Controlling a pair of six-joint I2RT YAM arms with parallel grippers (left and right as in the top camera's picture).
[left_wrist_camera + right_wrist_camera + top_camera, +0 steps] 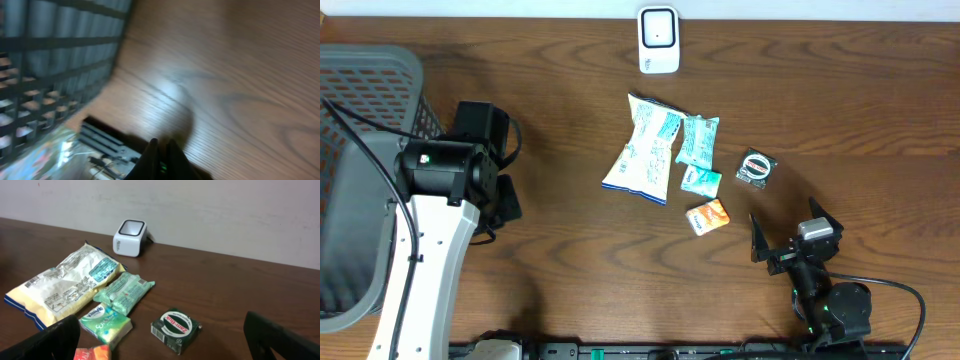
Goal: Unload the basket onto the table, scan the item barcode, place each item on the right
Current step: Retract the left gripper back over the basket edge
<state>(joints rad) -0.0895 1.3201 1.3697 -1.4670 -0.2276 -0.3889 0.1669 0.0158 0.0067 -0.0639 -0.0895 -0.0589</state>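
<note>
The robot's left arm is crowded by the grey mesh basket [358, 210], so the left gripper should first shove its mesh side [424, 116] away from the items, and then the right gripper will take the box.
The white barcode scanner [658, 40] stands at the far edge of the table, also seen in the right wrist view [130, 231]. The items lie mid-table: a white-and-blue bag [642, 150], a teal packet [698, 140], a green tissue pack [701, 181], an orange pack [708, 216] and a dark green Zam-Buk box [756, 168] with a barcode on its side [176, 329]. My right gripper [790, 228] is open just in front of the box, holding nothing. My left gripper [162, 147] is shut and empty, over bare wood beside the basket.
A grey mesh basket [360, 150] fills the left side of the table, close to my left arm [435, 240]. A black rail [670, 350] runs along the front edge. The wall rises behind the scanner.
</note>
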